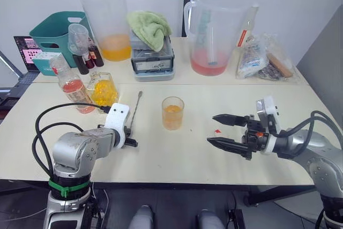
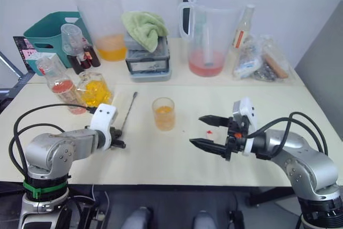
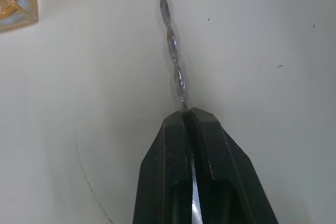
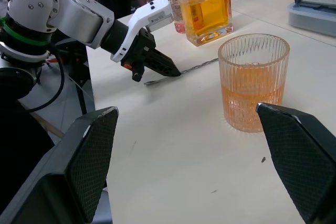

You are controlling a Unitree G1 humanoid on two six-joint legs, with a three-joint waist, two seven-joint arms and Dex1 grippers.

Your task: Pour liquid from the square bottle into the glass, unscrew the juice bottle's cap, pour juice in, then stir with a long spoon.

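Observation:
My gripper will have the long spoon [image 1: 135, 112] sticking out high above the glass's rim when it stirs, because the spoon's twisted stem is much longer than the glass [image 1: 172, 113] is tall.
The glass [image 1: 172, 112], holding orange liquid, stands mid-table. The long spoon [image 1: 134, 111] lies flat to its left, and my left gripper [image 1: 130, 142] is shut on the near end of its twisted stem [image 3: 170, 40]. The square bottle [image 1: 103, 89], with yellow liquid, and the juice bottle [image 1: 70, 82] stand at the left behind that arm. My right gripper [image 1: 212, 128] hovers open to the right of the glass [image 4: 253, 90], with nothing between its fingers. A small red-marked cap [image 1: 217, 131] lies on the table by its fingertips.
Along the back stand a pitcher with orange liquid [image 1: 109, 22], a green cloth on a grey box [image 1: 153, 52], a pitcher with pink liquid [image 1: 211, 33], plastic bags [image 1: 262, 57], a teal basket [image 1: 53, 33] and small dark bottles [image 1: 88, 57]. A laptop [image 1: 24, 52] sits at far left.

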